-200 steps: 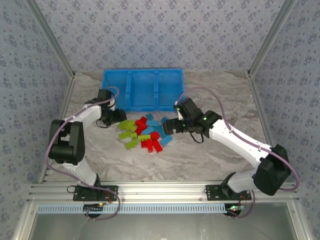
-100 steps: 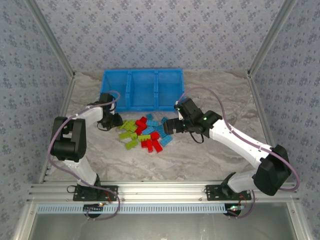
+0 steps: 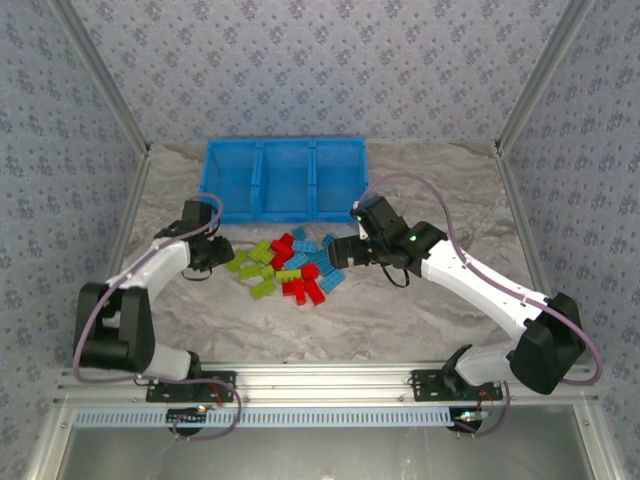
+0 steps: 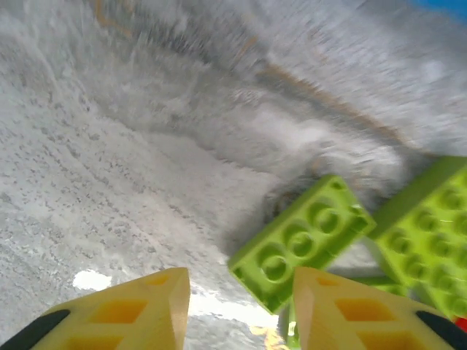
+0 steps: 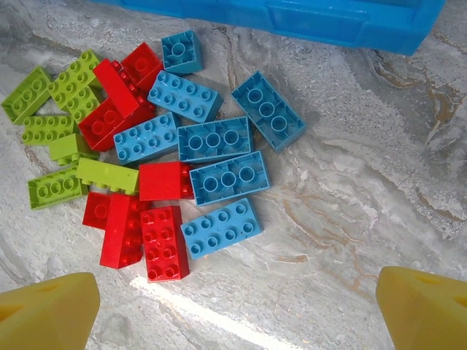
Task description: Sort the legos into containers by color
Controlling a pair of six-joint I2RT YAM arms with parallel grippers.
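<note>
Next, I move my left gripper's open fingers over and close them across the brick's long sides (image 4: 283,220), because the lime green brick (image 4: 299,243) lies at a slant beside them.
The legos lie in a loose pile (image 3: 290,268) on the table in front of the blue bin (image 3: 285,213). Lime green bricks are on the left, red (image 5: 164,242) in the middle and light blue (image 5: 220,227) on the right. My left gripper (image 3: 224,260) is open and low at the pile's left edge. A lime green brick (image 4: 300,239) lies just ahead of its jaws, close to the right finger (image 4: 343,310). My right gripper (image 3: 336,251) hovers wide open over the pile's right side, with nothing between its fingertips (image 5: 235,292).
The bin's three compartments sit behind the pile, and its front wall (image 5: 328,18) runs along the top of the right wrist view. Bare marbled table surface (image 3: 420,310) spreads in front of and to the right of the pile. Patterned walls enclose the workspace.
The left arm has swung its elbow out and down to the left. Its gripper has moved left and toward the front. The right arm has barely moved.
</note>
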